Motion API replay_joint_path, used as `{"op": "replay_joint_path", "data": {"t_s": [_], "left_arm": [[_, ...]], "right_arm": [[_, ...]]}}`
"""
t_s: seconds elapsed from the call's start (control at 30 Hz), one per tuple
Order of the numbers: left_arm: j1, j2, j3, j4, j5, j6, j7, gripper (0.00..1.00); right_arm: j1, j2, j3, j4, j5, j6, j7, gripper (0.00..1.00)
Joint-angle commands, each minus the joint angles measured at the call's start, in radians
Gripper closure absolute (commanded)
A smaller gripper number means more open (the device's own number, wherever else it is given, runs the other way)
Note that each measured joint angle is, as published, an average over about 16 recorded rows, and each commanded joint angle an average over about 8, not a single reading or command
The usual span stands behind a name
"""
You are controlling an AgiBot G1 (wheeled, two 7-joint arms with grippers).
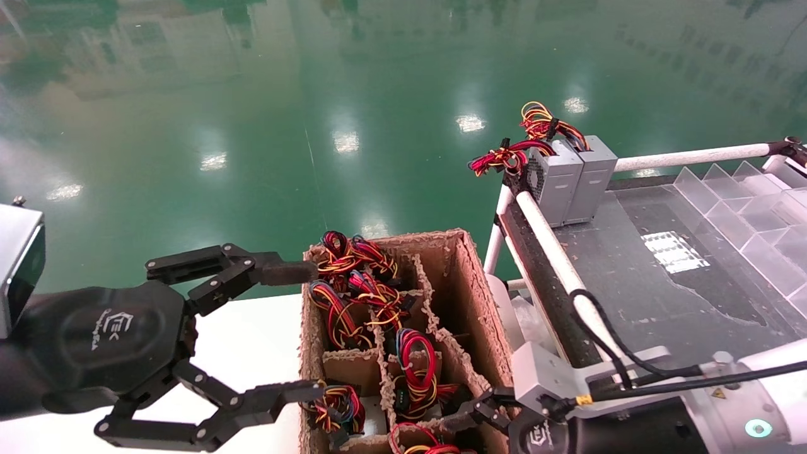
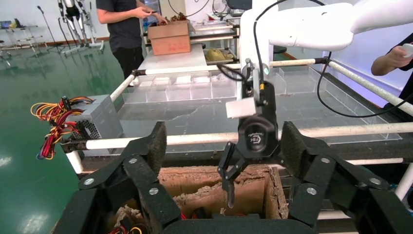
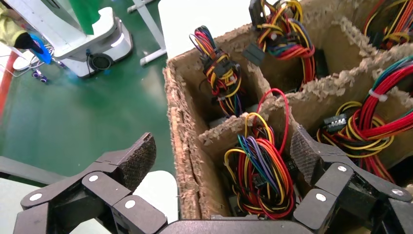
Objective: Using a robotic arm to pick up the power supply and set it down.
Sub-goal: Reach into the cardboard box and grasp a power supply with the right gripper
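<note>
My gripper will lift the wire bundle [image 3: 264, 173], and the bundle should pull the hidden grey power supply up, hanging below it, because the wires run down into the cell [image 3: 260, 207].
A cardboard box [image 1: 470, 284] with dividers holds several power supplies; mostly their looped red, yellow and blue wires [image 1: 413, 369] show, the grey bodies hidden in the cells. My right gripper [image 3: 221, 156] is open at the box's near corner. It straddles the box wall [image 3: 187, 161], one finger outside and one finger [image 3: 307, 151] inside beside a wire bundle [image 3: 258, 180]. In the head view the right gripper [image 1: 470, 413] sits low at the box's right side. My left gripper [image 1: 296, 334] hovers open at the box's left wall, holding nothing.
Two grey power supplies [image 1: 570, 180] with wire loops stand at the far corner of the dark conveyor table [image 1: 656, 277], behind a white rail [image 1: 555, 252]. Clear plastic dividers [image 1: 750, 214] lie at the right. A white surface [image 1: 252, 340] lies under the left gripper. People stand beyond the table.
</note>
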Motion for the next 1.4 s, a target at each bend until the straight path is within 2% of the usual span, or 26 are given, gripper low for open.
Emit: {"op": "replay_joint_path", "data": {"t_s": [0.03, 0.8, 0.9, 1.1, 1.23, 1.4], "left_arm": [[0.000, 0.000, 0.000, 0.000, 0.000, 0.000, 0.000, 0.00], [0.000, 0.000, 0.001, 0.000, 0.000, 0.000, 0.000, 0.00], [0.000, 0.000, 0.001, 0.000, 0.000, 0.000, 0.000, 0.00], [0.000, 0.000, 0.001, 0.000, -0.001, 0.000, 0.000, 0.00], [0.000, 0.000, 0.001, 0.000, -0.001, 0.000, 0.000, 0.00], [0.000, 0.000, 0.001, 0.000, -0.001, 0.000, 0.001, 0.00]], "right_arm": [[0.011, -0.011, -0.025, -0.025, -0.002, 0.003, -0.006, 0.00], [0.022, -0.107, -0.146, -0.242, 0.042, 0.005, -0.063, 0.00], [0.026, -0.117, -0.157, -0.267, 0.053, 0.005, -0.065, 0.16], [0.035, -0.127, -0.180, -0.314, 0.070, 0.005, -0.076, 0.63], [0.039, -0.133, -0.193, -0.345, 0.079, 0.005, -0.088, 0.84], [0.046, -0.140, -0.209, -0.381, 0.085, 0.009, -0.111, 1.00]]}}
